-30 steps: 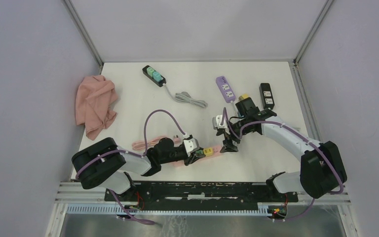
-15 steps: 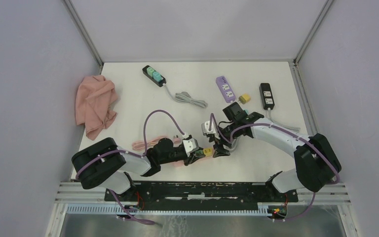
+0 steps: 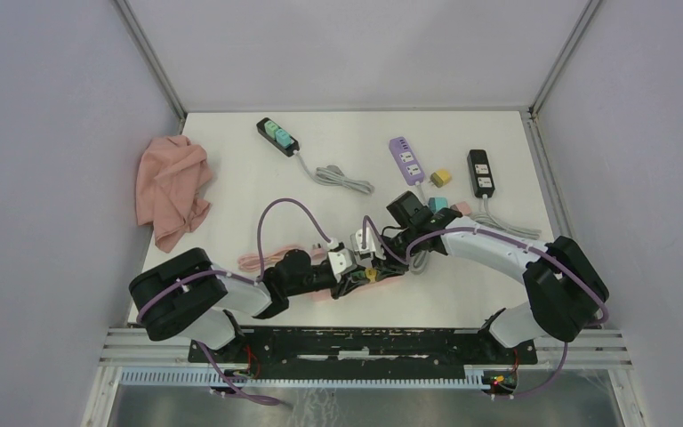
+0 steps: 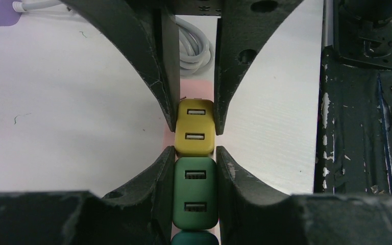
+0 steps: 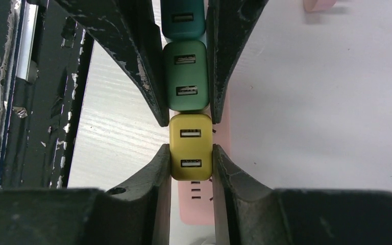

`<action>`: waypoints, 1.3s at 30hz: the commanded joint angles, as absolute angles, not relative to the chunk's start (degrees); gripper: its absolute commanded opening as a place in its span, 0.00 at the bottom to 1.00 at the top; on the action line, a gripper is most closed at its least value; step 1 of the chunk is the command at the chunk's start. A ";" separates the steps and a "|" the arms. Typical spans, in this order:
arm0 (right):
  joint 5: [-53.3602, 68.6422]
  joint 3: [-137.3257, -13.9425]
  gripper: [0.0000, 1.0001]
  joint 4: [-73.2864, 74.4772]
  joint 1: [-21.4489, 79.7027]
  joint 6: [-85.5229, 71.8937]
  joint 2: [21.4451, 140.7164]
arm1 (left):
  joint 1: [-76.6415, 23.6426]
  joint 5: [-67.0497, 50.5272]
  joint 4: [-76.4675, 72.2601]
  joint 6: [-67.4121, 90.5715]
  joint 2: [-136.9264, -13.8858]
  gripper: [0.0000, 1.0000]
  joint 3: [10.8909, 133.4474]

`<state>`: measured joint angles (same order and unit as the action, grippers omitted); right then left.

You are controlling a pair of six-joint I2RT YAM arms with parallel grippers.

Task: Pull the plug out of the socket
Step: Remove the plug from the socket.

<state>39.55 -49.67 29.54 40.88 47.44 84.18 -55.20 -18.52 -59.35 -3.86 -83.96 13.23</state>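
My grippers crowd each other on the green and yellow plugs, so my left gripper should take the teal plug to steady the pink power strip.
A pink power strip lies near the table's front edge with a yellow plug, a green plug and a teal plug standing in it in a row. My right gripper is shut on the yellow plug, a finger pressed on each side. My left gripper is shut on the green plug right beside it. In the top view the two grippers meet tip to tip, left gripper and right gripper, over the strip, and mostly hide it.
A pink cloth lies at the left edge. At the back are a black strip with teal plugs and its grey cable, a purple strip, a loose yellow plug and a black strip.
My right arm has swung left and forward to the pink strip, and its gripper has shut on the yellow plug. The left arm has not moved.
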 commanded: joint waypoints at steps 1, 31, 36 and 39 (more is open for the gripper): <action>39.09 -50.56 0.22 30.91 41.30 51.08 83.37 | -55.13 -18.42 -62.29 -0.75 -84.50 0.17 11.70; 40.53 -53.10 0.07 40.67 39.13 59.33 83.40 | -55.32 -14.95 -56.42 -2.90 -73.92 0.74 6.02; 41.21 -53.20 0.07 40.61 39.14 59.24 83.83 | -55.63 -15.87 -57.44 -2.71 -77.80 0.69 8.96; 41.22 -53.18 0.07 40.61 39.16 59.23 83.93 | -55.76 -16.21 -59.11 -2.57 -79.92 0.68 10.17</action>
